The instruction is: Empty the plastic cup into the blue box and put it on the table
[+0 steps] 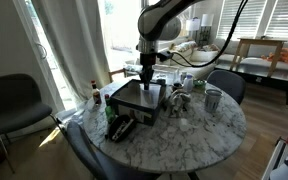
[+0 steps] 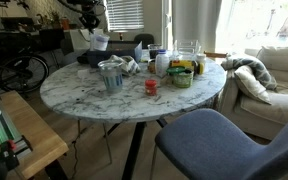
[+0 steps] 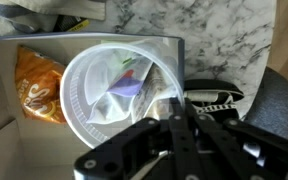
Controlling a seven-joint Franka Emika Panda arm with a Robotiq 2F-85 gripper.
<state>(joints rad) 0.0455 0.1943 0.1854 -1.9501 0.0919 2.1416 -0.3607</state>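
My gripper should raise the plastic cup and tip it over the blue box [image 1: 136, 99] to empty it, because the cup hangs upright and low with wrappers inside [image 3: 124, 90].
My gripper [image 3: 176, 105] is shut on the right rim of the plastic cup [image 3: 104, 95]. The cup is translucent white and holds crumpled wrappers and a purple piece. It hangs over the blue box [image 3: 14, 140], whose pale floor shows an orange snack bag [image 3: 36, 85]. In both exterior views the gripper [image 1: 146, 74] holds the cup [image 2: 99, 42] just above the dark box [image 1: 134, 97] at the edge of the round marble table [image 1: 184, 135]. The cup looks roughly upright.
A grey metal cup [image 1: 213, 98] [image 2: 111, 75], a black elongated gadget [image 1: 121, 127], a small red cup [image 2: 151, 87] and jars and bottles [image 2: 184, 65] stand on the table. Chairs [image 1: 14, 100] [image 2: 224, 140] surround it.
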